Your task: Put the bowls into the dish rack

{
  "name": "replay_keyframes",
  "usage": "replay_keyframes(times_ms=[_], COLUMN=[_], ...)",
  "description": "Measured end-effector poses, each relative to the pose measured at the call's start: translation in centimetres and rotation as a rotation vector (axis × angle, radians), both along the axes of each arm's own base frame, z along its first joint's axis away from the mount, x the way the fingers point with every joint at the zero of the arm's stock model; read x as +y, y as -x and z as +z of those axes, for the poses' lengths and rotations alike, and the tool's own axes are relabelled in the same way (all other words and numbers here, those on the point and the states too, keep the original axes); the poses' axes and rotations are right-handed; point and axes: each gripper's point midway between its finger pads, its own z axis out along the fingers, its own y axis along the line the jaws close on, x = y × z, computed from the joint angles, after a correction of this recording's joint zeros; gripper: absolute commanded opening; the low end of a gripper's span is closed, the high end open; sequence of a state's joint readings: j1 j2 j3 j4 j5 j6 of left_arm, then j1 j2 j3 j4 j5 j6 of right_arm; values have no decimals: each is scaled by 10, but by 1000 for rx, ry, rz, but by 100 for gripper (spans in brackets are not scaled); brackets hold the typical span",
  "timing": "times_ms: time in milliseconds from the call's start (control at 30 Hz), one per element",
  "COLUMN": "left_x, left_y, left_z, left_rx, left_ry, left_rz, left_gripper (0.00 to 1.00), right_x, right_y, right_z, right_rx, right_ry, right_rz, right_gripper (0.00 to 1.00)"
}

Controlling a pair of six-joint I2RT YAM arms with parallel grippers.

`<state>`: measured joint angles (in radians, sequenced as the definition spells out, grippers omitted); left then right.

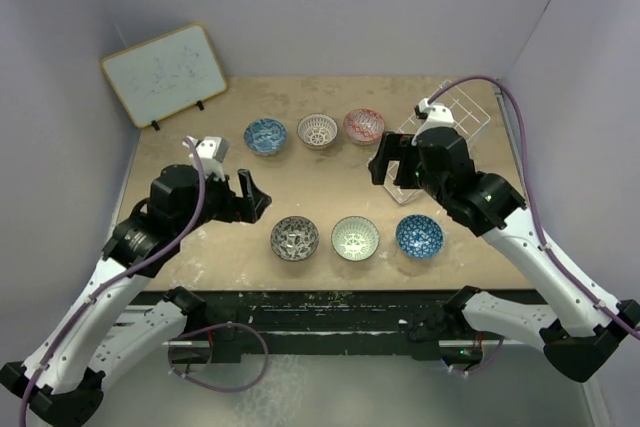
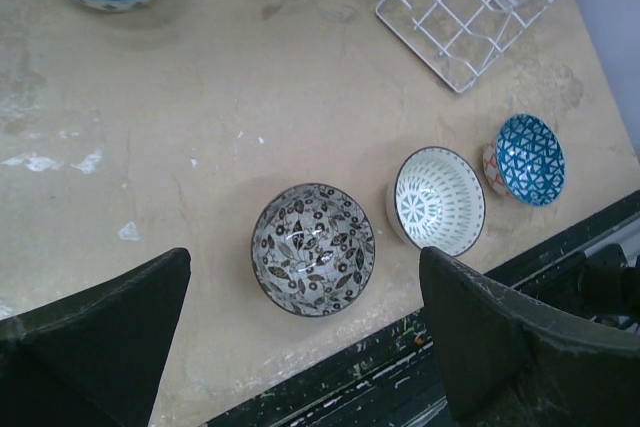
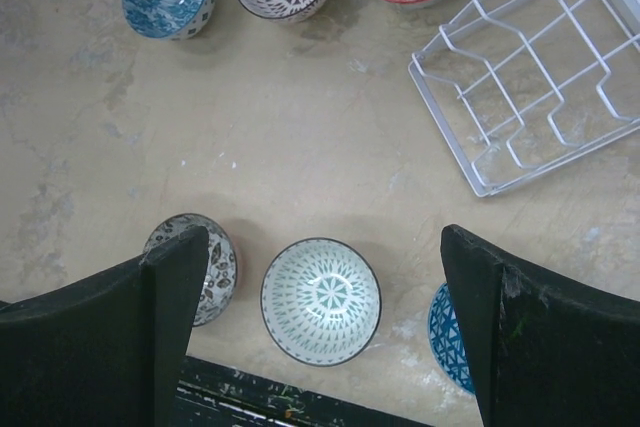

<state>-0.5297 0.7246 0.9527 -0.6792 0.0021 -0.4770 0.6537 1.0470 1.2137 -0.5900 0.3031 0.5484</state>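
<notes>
My left gripper should keep going down to the grey-black bowl's rim until its fingers are on both sides of that rim [image 1: 316, 245], because an open gap [image 1: 326, 239] lies between it and the pale green-white bowl.
Six bowls stand on the table in two rows. At the back are a blue bowl [image 1: 265, 135], a white-lattice bowl [image 1: 317, 130] and a red bowl [image 1: 363, 126]. Near the front edge are a grey-black bowl [image 1: 295, 238] [image 2: 313, 249], a pale green-white bowl [image 1: 355, 238] [image 3: 321, 300] and a second blue bowl [image 1: 419, 236] [image 2: 530, 159]. The white wire dish rack [image 1: 462, 112] [image 3: 530, 67] lies at the back right, with no bowl in the part that shows. My left gripper [image 1: 256, 199] [image 2: 305, 252] hangs open behind and to the left of the grey-black bowl. My right gripper [image 1: 390, 175] [image 3: 325, 237] hangs open above the pale green-white bowl. Both hold nothing.
A wood-framed whiteboard [image 1: 165, 74] leans at the back left corner. Purple walls close in the table on three sides. The table's dark front edge [image 2: 400, 367] runs just below the front row. My right arm covers the rack's near left part in the top view.
</notes>
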Motion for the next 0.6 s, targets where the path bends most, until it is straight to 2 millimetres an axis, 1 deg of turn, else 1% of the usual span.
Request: replay_keyframes(times_ms=[133,200,300,333,433,500,600], left_x=[-14,-21,-30,-34,-49,-63,-84], left_y=[-1,1,2,1,1,3,11], left_z=[-17,-27,-29,-29,-34,-39,-53], left_rx=[47,74,80,76,81,89,103], left_ry=[0,-9,-12,-10,-19,-34,-84], left_rz=[-52,-73,-102,-111,-144,-176,-217], left_gripper=[99,99,99,99,99,99,99], right_x=[-5,-12,-24,-30,-39,-38,-36], right_y=[1,1,0,0,-1,-1,-4], right_z=[-4,-6,-6,-4,0,1,1], right_rx=[20,31,40,39,29,30,34], right_ry=[11,16,2,-8,-17,-20,-12], right_rz=[-8,-25,-51,-63,-84,-75,-62], right_gripper=[100,100,100,100,100,100,100])
